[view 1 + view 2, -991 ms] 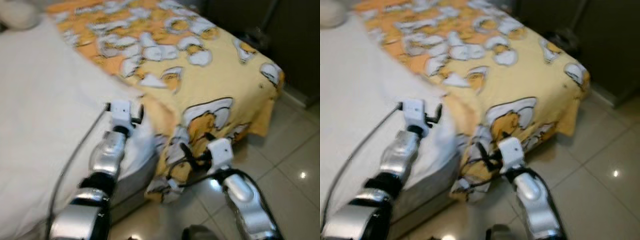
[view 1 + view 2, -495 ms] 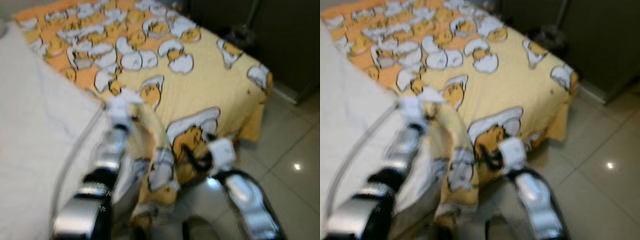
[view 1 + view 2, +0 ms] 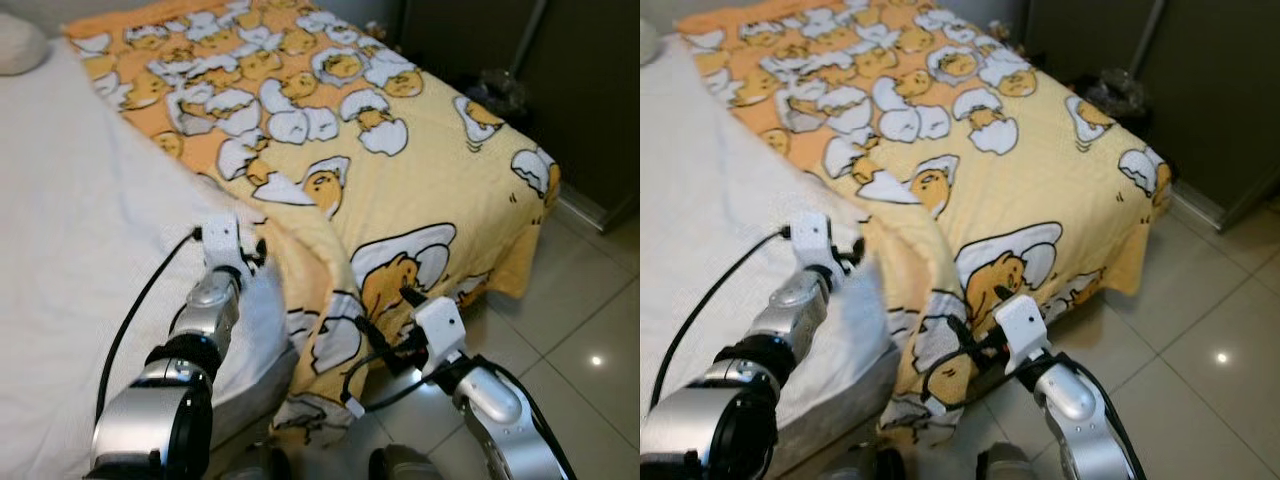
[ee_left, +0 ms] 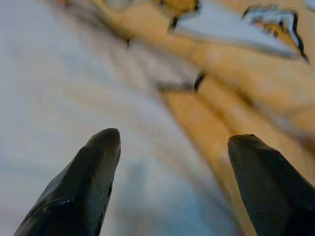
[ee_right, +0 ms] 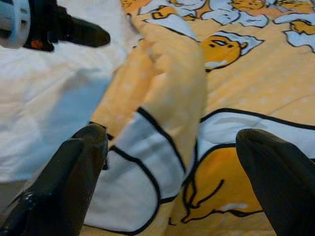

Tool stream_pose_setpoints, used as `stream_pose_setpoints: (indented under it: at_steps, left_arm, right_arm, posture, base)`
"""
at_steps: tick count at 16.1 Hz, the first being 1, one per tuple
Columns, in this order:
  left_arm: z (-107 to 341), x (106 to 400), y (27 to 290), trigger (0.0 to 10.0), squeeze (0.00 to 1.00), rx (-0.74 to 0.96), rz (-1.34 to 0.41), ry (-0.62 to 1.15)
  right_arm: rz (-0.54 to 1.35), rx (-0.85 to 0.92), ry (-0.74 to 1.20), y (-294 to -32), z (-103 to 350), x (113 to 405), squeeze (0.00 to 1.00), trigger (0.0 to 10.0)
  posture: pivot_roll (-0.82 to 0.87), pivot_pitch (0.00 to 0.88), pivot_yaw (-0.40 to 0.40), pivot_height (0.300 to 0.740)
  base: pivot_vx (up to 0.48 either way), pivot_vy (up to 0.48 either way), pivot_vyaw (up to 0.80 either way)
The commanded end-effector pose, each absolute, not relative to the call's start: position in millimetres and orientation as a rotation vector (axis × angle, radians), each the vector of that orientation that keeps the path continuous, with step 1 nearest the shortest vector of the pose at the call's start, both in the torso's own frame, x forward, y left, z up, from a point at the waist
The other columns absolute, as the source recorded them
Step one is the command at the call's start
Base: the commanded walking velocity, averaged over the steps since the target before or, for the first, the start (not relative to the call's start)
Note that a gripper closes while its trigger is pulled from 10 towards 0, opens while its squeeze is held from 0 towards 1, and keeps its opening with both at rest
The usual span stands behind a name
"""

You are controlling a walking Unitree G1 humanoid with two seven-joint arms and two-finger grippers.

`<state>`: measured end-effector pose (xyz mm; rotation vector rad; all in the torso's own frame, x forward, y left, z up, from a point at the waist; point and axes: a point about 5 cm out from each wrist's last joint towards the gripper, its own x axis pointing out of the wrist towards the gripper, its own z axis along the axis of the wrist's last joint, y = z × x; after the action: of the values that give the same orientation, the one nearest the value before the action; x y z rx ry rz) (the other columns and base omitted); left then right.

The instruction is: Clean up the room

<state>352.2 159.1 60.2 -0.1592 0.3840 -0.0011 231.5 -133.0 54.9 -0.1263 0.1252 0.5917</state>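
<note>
I expect the yellow blanket (image 3: pixel 400 195) to bunch into a fold when I pull it, while its far part stays spread, because its near edge lies in loose stacked folds (image 3: pixel 305 262).
A yellow blanket (image 3: pixel 420 190) printed with cartoon eggs covers the right part of the bed, and its near corner hangs toward the floor. My left gripper (image 3: pixel 256 250) is above the white sheet (image 3: pixel 80 230) right at the blanket's folded edge. Its fingers (image 4: pixel 93 167) are open, with sheet and blanket edge (image 4: pixel 231 113) ahead of them. My right gripper (image 3: pixel 385 315) is low at the bed's side, against the hanging corner. It is open, and a raised blanket fold (image 5: pixel 167 88) lies just beyond its fingertips (image 5: pixel 83 162).
A pillow (image 3: pixel 18 42) lies at the far left of the bed. Dark cabinet fronts (image 3: pixel 590 90) stand along the right, with a dark object (image 3: pixel 497 85) on the floor by them. Glossy tiled floor (image 3: pixel 590 330) runs beside the bed.
The view has swayed and is sharp again. The blanket fold that was beside my left gripper half a second ago is still there. Both arms stay at the blanket's near edge.
</note>
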Motion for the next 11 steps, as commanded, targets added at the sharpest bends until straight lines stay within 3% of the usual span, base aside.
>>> stream_pose_setpoints:
  at_steps: [1,2,6,8,11]
  left_arm:
    - [65,357,157,10.0,0.0,-0.249,-0.033,0.396]
    - [69,359,147,10.0,0.0,-0.336,-0.101,0.391]
    - [66,357,133,10.0,0.0,-0.374,-0.153,0.406]
    - [63,355,126,10.0,0.0,-0.314,-0.149,0.425]
    - [66,358,136,10.0,0.0,-0.218,-0.054,0.398]
  right_arm:
    - [0.604,-0.114,0.126,-132,56,229,0.0,10.0]
    - [0.601,-0.112,0.129,-132,56,227,0.0,10.0]
    - [0.606,-0.101,0.14,-133,56,224,0.0,10.0]
    - [0.614,-0.096,0.147,-132,56,220,0.0,10.0]
    - [0.615,-0.095,0.157,-132,54,217,0.0,10.0]
  posture:
    - [-0.23,0.134,0.055,0.731]
    - [-0.23,0.135,0.056,0.731]
    - [-0.24,0.146,0.051,0.731]
    - [-0.24,0.158,0.044,0.731]
    - [-0.25,0.165,0.044,0.731]
  base:
    - [0.0,0.0,0.0]
    - [0.0,0.0,0.0]
    - [0.0,0.0,0.0]
    - [0.0,0.0,0.0]
    - [0.0,0.0,0.0]
